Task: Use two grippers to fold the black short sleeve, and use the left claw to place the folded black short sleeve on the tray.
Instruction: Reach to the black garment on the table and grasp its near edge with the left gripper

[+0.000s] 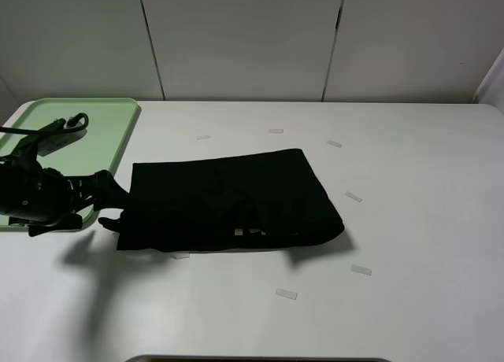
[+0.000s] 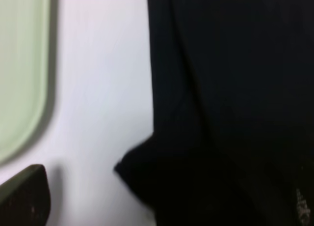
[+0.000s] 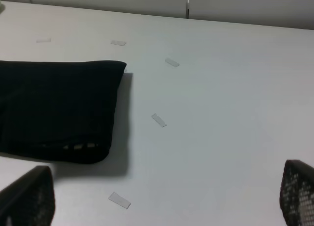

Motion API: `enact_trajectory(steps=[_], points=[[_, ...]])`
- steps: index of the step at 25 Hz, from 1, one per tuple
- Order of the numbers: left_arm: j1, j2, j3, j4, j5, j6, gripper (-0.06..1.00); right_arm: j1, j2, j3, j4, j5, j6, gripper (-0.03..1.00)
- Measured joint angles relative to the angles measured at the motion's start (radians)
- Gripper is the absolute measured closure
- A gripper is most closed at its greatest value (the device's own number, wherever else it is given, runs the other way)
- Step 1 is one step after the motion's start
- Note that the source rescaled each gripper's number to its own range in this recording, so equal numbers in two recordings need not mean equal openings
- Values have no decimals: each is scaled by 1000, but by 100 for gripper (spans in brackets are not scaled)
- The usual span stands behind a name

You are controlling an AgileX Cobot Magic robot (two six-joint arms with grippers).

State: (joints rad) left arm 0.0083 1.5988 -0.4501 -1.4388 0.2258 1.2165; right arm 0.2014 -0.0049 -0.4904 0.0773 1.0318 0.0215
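Observation:
The black short sleeve's edge (image 1: 128, 208) is only at the ends of my left gripper's open fingers, so my left gripper should move farther over the folded layers (image 1: 153, 198) before it closes and lifts.
The black short sleeve (image 1: 228, 205) lies folded into a rectangle in the middle of the white table. It fills much of the left wrist view (image 2: 230, 88) and shows in the right wrist view (image 3: 54, 108). My left claw (image 1: 111, 207) is at the shirt's left edge, its two fingers spread apart, open, with nothing clearly gripped. The left wrist view shows both fingers, one over bare table and one over the shirt. The light-green tray (image 1: 106, 134) sits at the far left, partly under the left arm, and its rim (image 2: 19, 64) is close by. The right gripper (image 3: 162, 199) hovers open to the right of the shirt.
Several small strips of clear tape lie on the table around the shirt, such as one (image 1: 353, 197) to its right and one (image 1: 287, 293) in front. White wall panels stand behind the table. A dark edge (image 1: 260, 360) shows at the near side.

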Motion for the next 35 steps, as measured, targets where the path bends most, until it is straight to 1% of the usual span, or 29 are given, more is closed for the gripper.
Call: enact_trajectory(steps=[4,9,13,20,25,28,30,32,34,35], points=[[-37,0,-30,-12,-25,3,-5,0,0,0,0,0,0,-3],[-86,14,-36,-94,-43,43,-5,0,0,0,0,0,0,-3],[-121,88,-37,-147,-43,75,-5,0,0,0,0,0,0,-3],[-133,168,-56,-166,-46,102,-4,0,0,0,0,0,0,-3],[-140,215,-110,-170,-15,114,-4,0,0,0,0,0,0,-3],[-170,253,-159,-174,6,118,-2,0,0,0,0,0,0,-3],[-190,271,-186,-181,12,116,5,0,0,0,0,0,0,-3],[-211,291,-204,-201,13,115,17,0,0,0,0,0,0,-3],[-226,302,-207,-208,13,114,31,0,0,0,0,0,0,-3],[-235,305,-207,-209,11,113,41,0,0,0,0,0,0,-3]])
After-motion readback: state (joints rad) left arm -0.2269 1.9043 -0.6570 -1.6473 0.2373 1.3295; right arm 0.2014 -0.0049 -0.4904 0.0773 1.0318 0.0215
